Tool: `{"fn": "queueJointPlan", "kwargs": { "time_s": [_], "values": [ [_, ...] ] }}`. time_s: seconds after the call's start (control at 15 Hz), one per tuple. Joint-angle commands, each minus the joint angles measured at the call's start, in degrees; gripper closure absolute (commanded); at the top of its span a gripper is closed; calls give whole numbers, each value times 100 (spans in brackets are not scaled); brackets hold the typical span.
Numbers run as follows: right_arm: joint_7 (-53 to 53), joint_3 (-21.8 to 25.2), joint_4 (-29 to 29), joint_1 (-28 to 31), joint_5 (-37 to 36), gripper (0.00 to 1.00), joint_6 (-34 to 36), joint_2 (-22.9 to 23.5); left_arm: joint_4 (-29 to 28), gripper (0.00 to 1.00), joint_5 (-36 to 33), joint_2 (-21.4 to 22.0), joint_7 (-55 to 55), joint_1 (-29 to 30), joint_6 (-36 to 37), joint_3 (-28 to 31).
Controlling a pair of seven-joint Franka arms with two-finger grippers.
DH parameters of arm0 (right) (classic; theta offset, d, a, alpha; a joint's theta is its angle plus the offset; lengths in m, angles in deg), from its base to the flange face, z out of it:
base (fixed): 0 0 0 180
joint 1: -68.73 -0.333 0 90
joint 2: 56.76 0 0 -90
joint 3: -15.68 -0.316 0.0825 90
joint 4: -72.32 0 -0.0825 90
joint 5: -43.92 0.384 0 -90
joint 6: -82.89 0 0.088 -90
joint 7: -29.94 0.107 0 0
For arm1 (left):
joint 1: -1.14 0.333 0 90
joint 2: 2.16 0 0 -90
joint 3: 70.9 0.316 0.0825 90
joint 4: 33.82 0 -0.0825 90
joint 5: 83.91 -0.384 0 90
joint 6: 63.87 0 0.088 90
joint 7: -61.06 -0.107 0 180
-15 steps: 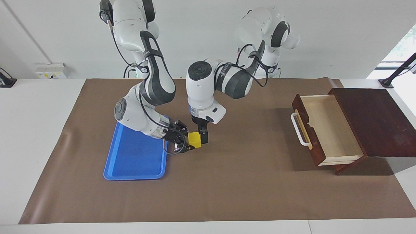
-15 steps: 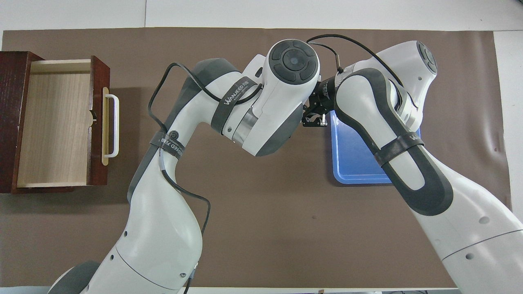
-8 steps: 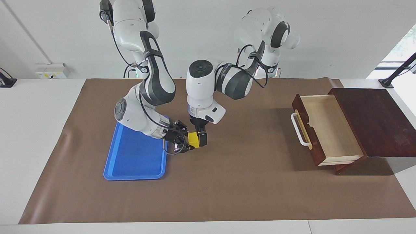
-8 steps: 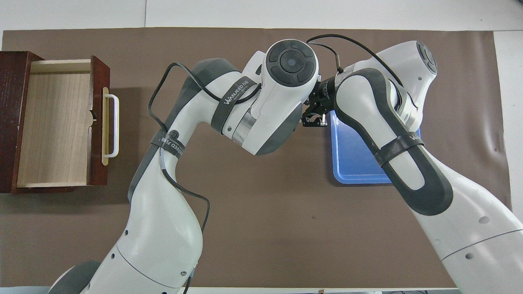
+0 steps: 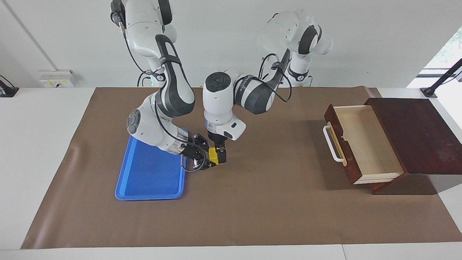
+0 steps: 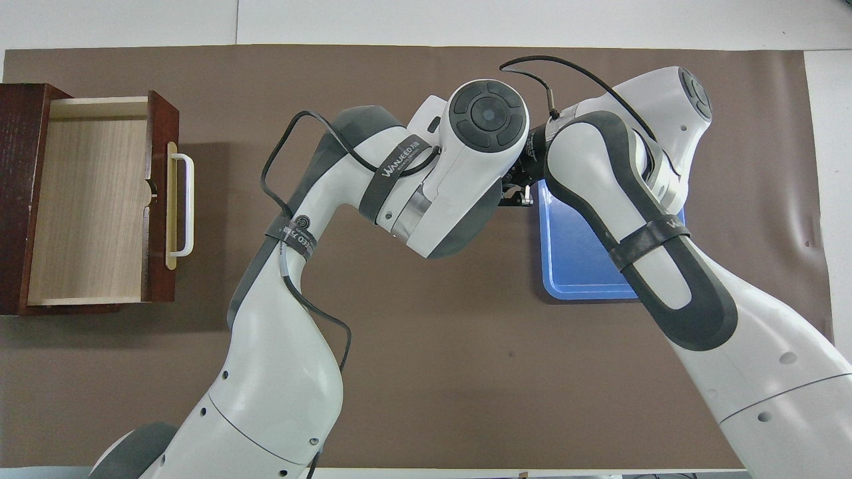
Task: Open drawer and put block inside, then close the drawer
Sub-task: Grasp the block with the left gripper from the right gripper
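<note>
The drawer's front point(image 6: 162, 132) is square to the dark wooden box. The drawer will therefore go straight in and end up flush, with the block inside, when I push.
The yellow block point(image 5: 213, 155) is held in the air over the brown mat, just off the blue tray's edge. My right gripper point(image 5: 205, 161) is shut on it, reaching in sideways from over the tray. My left gripper point(image 5: 218, 158) points down at the block, open, with one dark finger point(image 5: 222, 156) against the block's side. In the overhead view the left arm's wrist point(image 6: 486, 116) hides the block, and only part of the right gripper point(image 6: 516, 196) shows. The drawer point(image 5: 368, 144) stands pulled open and empty at the left arm's end of the table, and it also shows in the overhead view point(image 6: 86, 199).
A flat blue tray point(image 5: 151, 173) lies under the right arm, bare. The dark wooden box point(image 5: 415, 133) holds the drawer, whose white bar handle point(image 5: 332, 144) faces the middle of the table. A brown mat point(image 5: 252, 209) covers the table.
My left gripper has come down and moved toward the right arm's end, closing in on the block. The right gripper has kept the block still.
</note>
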Motion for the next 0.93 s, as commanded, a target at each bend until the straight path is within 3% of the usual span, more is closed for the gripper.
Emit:
{"fn": "queueJointPlan", "kwargs": {
  "time_s": [0.0,0.07,0.13,0.4,0.8,0.87],
  "values": [
    [178,-10,-60,-14,-41,100,-128,54,-217,0,62,81,61,-94,-82,95],
    [178,-10,-51,-14,-41,100,-137,54,-226,6,53,82,61,-103,-82,95],
    [178,-10,-51,-14,-41,100,-146,54,-226,21,53,82,61,-104,-82,95],
    [178,-10,-42,-14,-41,100,-155,54,-235,100,27,90,61,-104,-38,95],
    [178,-10,-7,-5,-41,100,-190,45,-226,100,-70,99,34,-104,41,95],
    [178,-10,2,12,-41,53,-190,45,-226,100,-70,99,34,-104,67,103]
  ]
}}
